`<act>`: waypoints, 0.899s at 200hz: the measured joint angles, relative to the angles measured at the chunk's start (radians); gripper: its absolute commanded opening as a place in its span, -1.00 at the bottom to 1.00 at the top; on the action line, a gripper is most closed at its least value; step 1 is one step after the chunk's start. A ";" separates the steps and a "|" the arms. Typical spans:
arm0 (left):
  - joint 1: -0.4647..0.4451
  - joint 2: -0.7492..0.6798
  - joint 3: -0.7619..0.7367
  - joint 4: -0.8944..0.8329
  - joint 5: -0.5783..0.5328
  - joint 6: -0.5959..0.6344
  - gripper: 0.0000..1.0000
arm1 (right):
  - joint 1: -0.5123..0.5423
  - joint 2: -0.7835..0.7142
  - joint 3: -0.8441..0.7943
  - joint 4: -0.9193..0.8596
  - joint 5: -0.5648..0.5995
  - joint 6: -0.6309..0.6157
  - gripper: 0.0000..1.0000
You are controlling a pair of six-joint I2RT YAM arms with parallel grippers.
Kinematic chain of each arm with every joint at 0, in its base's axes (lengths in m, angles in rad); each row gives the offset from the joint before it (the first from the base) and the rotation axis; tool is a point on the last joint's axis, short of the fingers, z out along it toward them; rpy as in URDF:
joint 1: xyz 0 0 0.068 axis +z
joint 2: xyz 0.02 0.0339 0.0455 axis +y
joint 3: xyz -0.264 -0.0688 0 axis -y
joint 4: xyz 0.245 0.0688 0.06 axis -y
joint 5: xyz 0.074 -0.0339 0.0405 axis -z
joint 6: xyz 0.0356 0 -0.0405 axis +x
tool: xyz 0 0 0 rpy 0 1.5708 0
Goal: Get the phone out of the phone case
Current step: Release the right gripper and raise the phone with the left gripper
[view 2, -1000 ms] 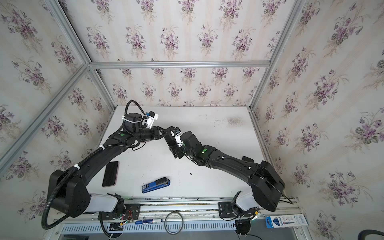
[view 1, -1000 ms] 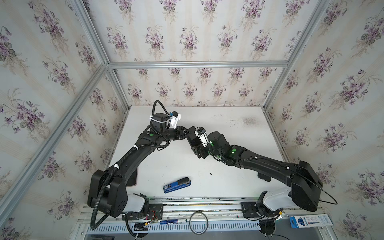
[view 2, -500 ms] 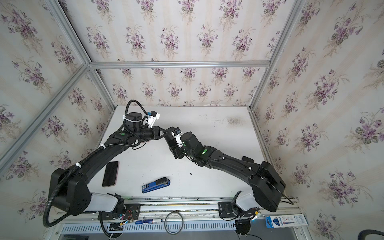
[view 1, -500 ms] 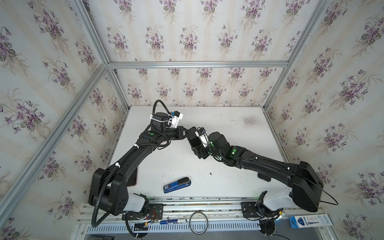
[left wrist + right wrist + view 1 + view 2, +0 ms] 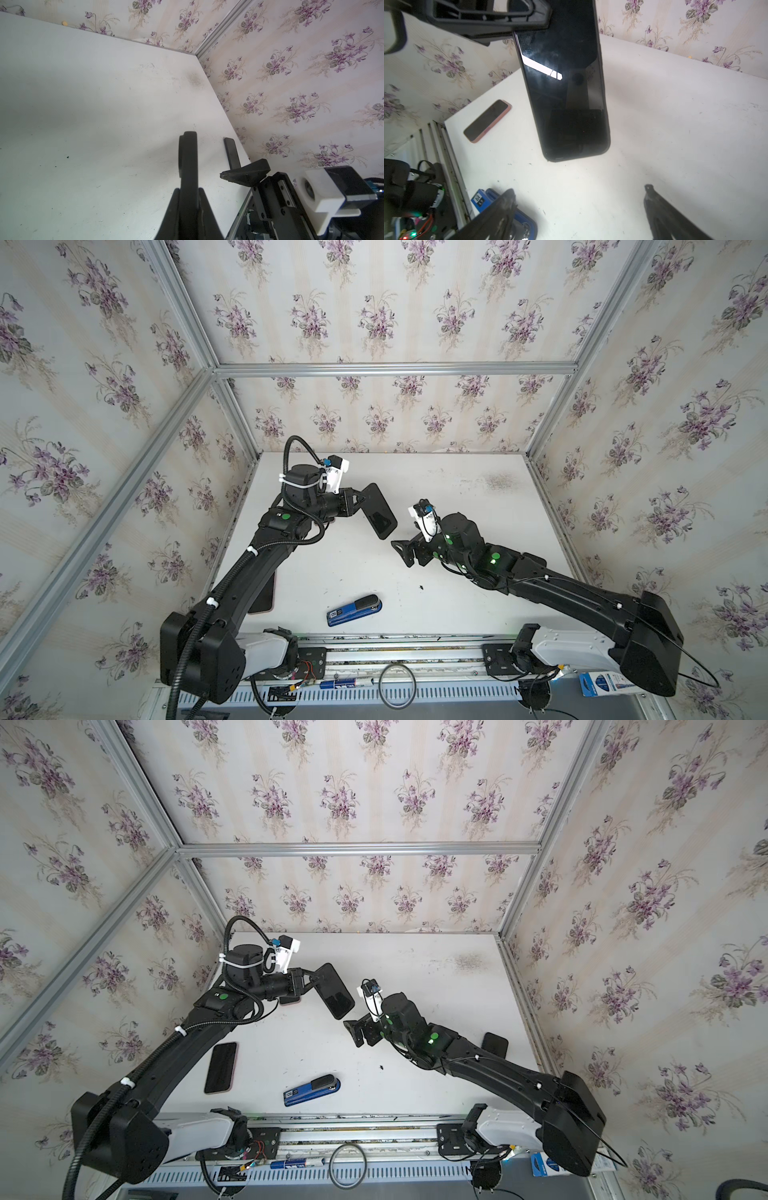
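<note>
I should lift and turn the phone with my left gripper to bring its corner to the fingers of my right gripper, because the phone's near end slants down, away from my right gripper.
A black phone with a black phone case round its rim hangs tilted above the white table, screen up. My left gripper is shut on its far end; the left wrist view shows the phone edge-on between the jaws of the left gripper. My right gripper stands open just off the phone's near end, apart from it and empty. In the right wrist view the phone hangs beyond the right gripper.
A phone in a pink case lies at the table's left. A blue stapler lies near the front edge. A flat black object lies by the right wall.
My right gripper has opened, let go of the phone and drawn back to the right. My left gripper has shut on the phone and keeps it raised.
</note>
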 measured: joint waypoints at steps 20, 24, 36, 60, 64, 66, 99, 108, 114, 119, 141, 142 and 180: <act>0.008 -0.048 0.017 -0.001 -0.013 -0.001 -1.00 | -0.003 -0.093 -0.039 -0.020 -0.008 0.048 0.99; 0.010 -0.055 0.027 0.000 -0.016 0.000 -1.00 | -0.005 -0.116 -0.048 -0.025 -0.012 0.060 0.99; 0.014 -0.075 0.067 0.005 -0.017 -0.001 -1.00 | -0.014 -0.173 -0.076 -0.029 -0.019 0.089 0.99; 0.017 -0.099 0.141 0.051 -0.018 -0.001 -1.00 | -0.044 -0.272 -0.124 -0.043 -0.047 0.145 0.99; 0.018 -0.100 0.149 0.060 -0.018 -0.002 -1.00 | -0.051 -0.284 -0.131 -0.045 -0.055 0.154 0.99; 0.018 -0.100 0.153 0.067 -0.017 -0.003 -1.00 | -0.057 -0.291 -0.136 -0.045 -0.057 0.160 0.99; 0.020 -0.111 0.129 0.221 0.000 -0.049 -1.00 | -0.153 -0.328 -0.209 0.011 -0.141 0.263 0.99; 0.026 -0.112 0.095 0.287 0.019 -0.079 -1.00 | -0.173 -0.320 -0.228 0.049 -0.177 0.290 0.98; 0.032 -0.110 0.073 0.328 0.040 -0.101 -1.00 | -0.182 -0.309 -0.238 0.077 -0.201 0.306 0.98; 0.038 -0.107 0.055 0.361 0.052 -0.123 -1.00 | -0.189 -0.296 -0.247 0.110 -0.223 0.319 0.97; 0.066 -0.077 -0.018 0.536 0.095 -0.235 -1.00 | -0.204 -0.215 -0.266 0.260 -0.319 0.372 0.90; 0.067 -0.076 -0.020 0.542 0.096 -0.238 -1.00 | -0.204 -0.212 -0.266 0.265 -0.322 0.374 0.90; 0.102 -0.049 -0.100 0.791 0.165 -0.409 -1.00 | -0.206 -0.040 -0.262 0.550 -0.454 0.462 0.62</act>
